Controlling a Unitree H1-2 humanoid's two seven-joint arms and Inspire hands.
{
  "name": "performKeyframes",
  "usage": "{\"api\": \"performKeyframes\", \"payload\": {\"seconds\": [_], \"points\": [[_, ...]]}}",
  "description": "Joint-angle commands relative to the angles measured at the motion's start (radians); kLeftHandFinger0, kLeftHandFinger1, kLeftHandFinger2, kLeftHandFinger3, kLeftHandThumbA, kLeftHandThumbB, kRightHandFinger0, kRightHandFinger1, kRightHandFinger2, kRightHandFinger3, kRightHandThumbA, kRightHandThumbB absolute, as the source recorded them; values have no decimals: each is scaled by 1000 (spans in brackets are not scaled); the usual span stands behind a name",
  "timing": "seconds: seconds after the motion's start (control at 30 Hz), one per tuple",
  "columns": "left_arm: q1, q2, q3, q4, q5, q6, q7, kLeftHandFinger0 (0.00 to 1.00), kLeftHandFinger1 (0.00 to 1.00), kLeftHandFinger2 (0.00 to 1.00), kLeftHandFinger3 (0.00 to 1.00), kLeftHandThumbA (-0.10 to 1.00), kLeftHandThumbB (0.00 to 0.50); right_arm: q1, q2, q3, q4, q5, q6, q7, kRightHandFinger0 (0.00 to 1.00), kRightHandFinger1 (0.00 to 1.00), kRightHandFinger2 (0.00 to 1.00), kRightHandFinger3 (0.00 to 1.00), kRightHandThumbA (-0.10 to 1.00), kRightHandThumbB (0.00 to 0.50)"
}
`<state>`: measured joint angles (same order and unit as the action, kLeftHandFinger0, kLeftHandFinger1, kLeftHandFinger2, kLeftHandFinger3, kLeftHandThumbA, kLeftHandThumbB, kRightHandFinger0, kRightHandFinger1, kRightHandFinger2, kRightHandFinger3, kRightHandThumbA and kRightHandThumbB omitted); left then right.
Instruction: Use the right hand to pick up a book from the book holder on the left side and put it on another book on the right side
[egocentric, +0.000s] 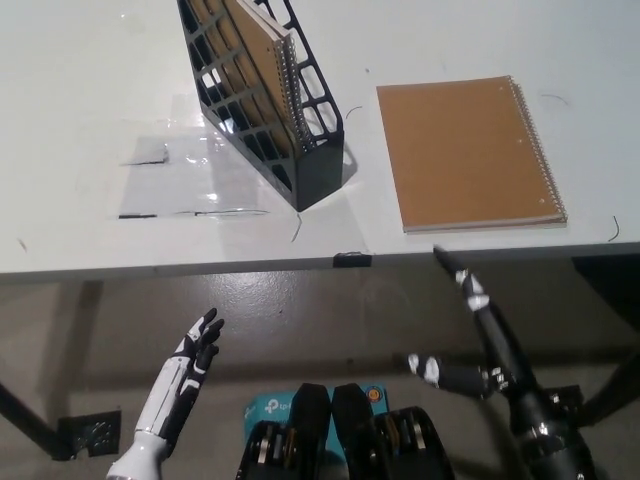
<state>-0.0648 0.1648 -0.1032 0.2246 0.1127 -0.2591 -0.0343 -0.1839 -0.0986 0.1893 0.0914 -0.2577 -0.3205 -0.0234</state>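
Note:
A gap shows (315, 103) beside the spiral. The brown book (262, 72) should slide free when I lift it and leave the book holder standing in place.
A black lattice book holder (285, 120) stands on the white table (90, 90), left of centre, with a brown spiral-bound book (262, 45) upright inside it. Another brown spiral-bound book (468, 152) lies flat on the table to the right. My black right hand (480, 335) is open, below the table's front edge under the flat book, its fingers spread and holding nothing. My white left hand (190, 365) rests open at the lower left, below the table edge.
A clear plastic sheet (190, 175) lies on the table left of the holder. The table's front edge (300, 265) runs across the middle of the picture. A table leg (30, 425) shows at the lower left on the floor.

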Motion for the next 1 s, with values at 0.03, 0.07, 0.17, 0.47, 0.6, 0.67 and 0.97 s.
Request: {"api": "performKeyframes", "payload": {"seconds": [0.03,0.07,0.17,0.47,0.6,0.67,0.97], "points": [[-1,3,1,-10,2,-56,-9,968,1000,1000,1000,1000,148,-132,39,-34,-115,16,57,1,1000,1000,1000,1000,1000,354],[2,3,1,-13,3,-56,-8,967,1000,1000,1000,1000,148,-177,48,-36,-109,20,68,5,1000,1000,1000,1000,1000,343],[2,5,2,-14,-14,-58,-19,1000,1000,1000,1000,1000,161,-273,71,-43,-79,34,106,16,1000,1000,1000,1000,1000,342],[36,12,-7,-22,-9,-63,-30,1000,1000,1000,1000,1000,281,-506,111,-59,138,76,134,31,1000,1000,1000,1000,1000,348],[44,11,-7,-27,-3,-59,-33,1000,1000,1000,1000,1000,293,-586,122,-67,248,82,118,28,1000,1000,1000,1000,1000,351],[46,8,-5,-37,-4,-44,-33,1000,1000,1000,1000,1000,278,-632,130,-73,312,86,122,26,1000,1000,1000,1000,1000,345],[44,13,-10,-61,43,-23,-26,1000,1000,1000,1000,1000,229,-787,152,-79,537,94,134,31,1000,1000,1000,1000,1000,376]]}}
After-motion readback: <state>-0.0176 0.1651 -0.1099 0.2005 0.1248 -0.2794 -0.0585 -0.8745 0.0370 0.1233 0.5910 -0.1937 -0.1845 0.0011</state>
